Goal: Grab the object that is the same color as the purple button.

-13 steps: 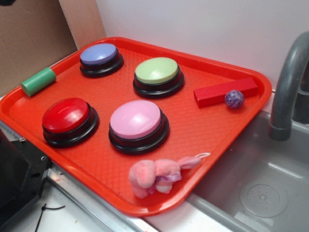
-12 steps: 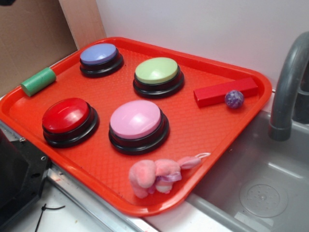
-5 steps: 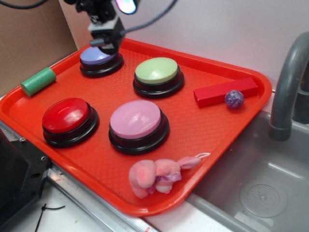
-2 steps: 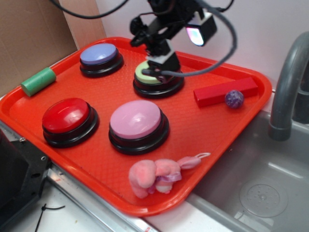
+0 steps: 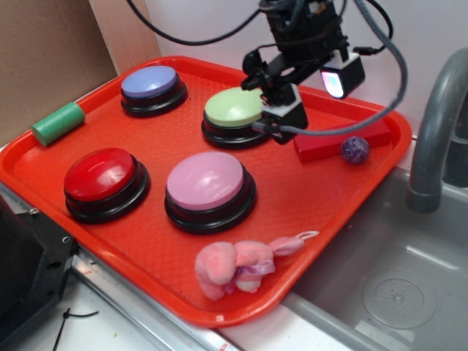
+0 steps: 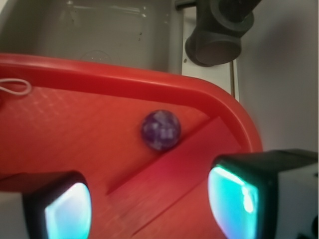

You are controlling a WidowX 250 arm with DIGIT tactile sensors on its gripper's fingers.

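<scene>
My gripper will leave the long red block [image 5: 322, 148] behind, turned crooked, when it lifts the purple ball [image 5: 355, 150], because the ball lies against the block.
The small speckled purple ball [image 5: 355, 150] lies on the red tray [image 5: 307, 201] at its far right, touching the long red block [image 5: 333, 140]. The purple button [image 5: 150, 82] sits at the tray's back left. My gripper [image 5: 276, 130] hovers between the green button [image 5: 235, 107] and the red block, left of the ball. In the wrist view the ball [image 6: 160, 130] lies ahead of the gripper [image 6: 149, 204]. The jaws stand open and hold nothing, with the red block [image 6: 169, 174] under the gap.
A pink-lilac button [image 5: 206, 180] and a red button [image 5: 100, 174] sit at the tray's front. A pink plush toy [image 5: 234, 265] lies near the front rim and a green cylinder [image 5: 58, 123] on the left rim. A grey faucet [image 5: 435, 131] and sink [image 5: 395, 285] stand right.
The arm came into view over the purple button, swept right across the green button, and now hovers by the red block. Nothing on the tray has moved.
</scene>
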